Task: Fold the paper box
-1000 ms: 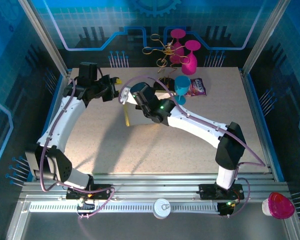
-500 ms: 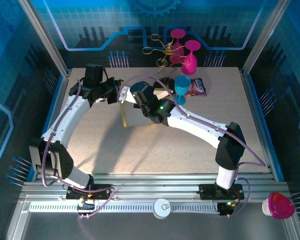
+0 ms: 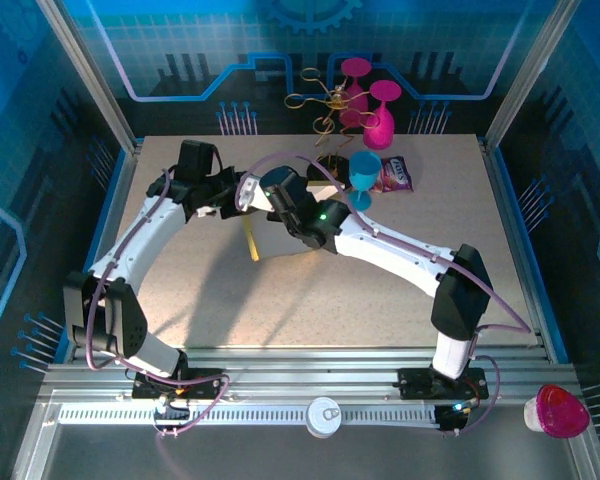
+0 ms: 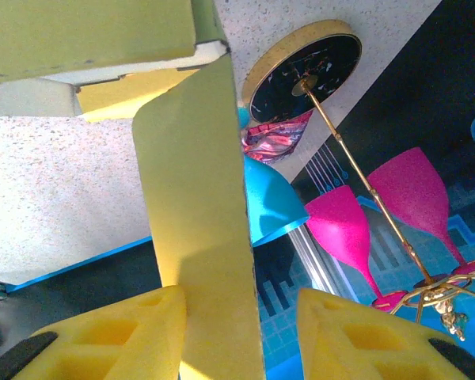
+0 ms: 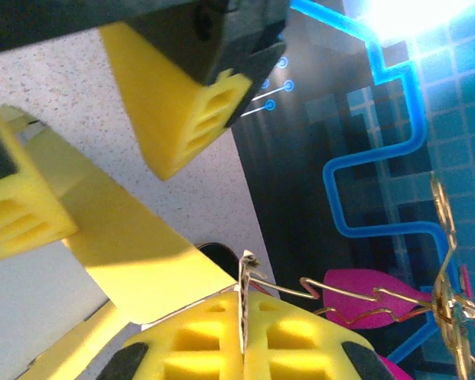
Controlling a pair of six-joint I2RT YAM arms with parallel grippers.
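Note:
The yellow flap [image 4: 214, 273] runs between my left gripper's open fingers, so my right gripper keeps holding on to the box's edge [image 5: 245, 273] until my left gripper grips the flap.
The paper box [image 3: 252, 240] stands lifted over the far middle of the table, a thin yellow edge showing under the right arm. In the left wrist view a long yellow flap [image 4: 198, 198] runs down between my left gripper's [image 4: 241, 317] jaws. It rests against one finger [image 4: 119, 340], with a gap to the other finger [image 4: 364, 340], so this gripper is open. My right gripper [image 5: 241, 321] is shut on a thin cardboard edge of the box, with the broad yellow flap [image 5: 134, 237] beside it. The left gripper's pads [image 5: 182, 103] are on either side of that flap.
A blue goblet [image 3: 363, 170], a purple snack packet [image 3: 395, 176], two pink goblets [image 3: 380, 120] and a gold wire stand [image 3: 320, 100] crowd the far edge just behind the box. A can [image 3: 325, 415] and a pink-lidded cup [image 3: 558, 410] sit at the front rail.
My left gripper has swung right, up to the box and the right gripper, and its jaws have opened a little. The box has turned a little, but its pale panel still shows its broad face.

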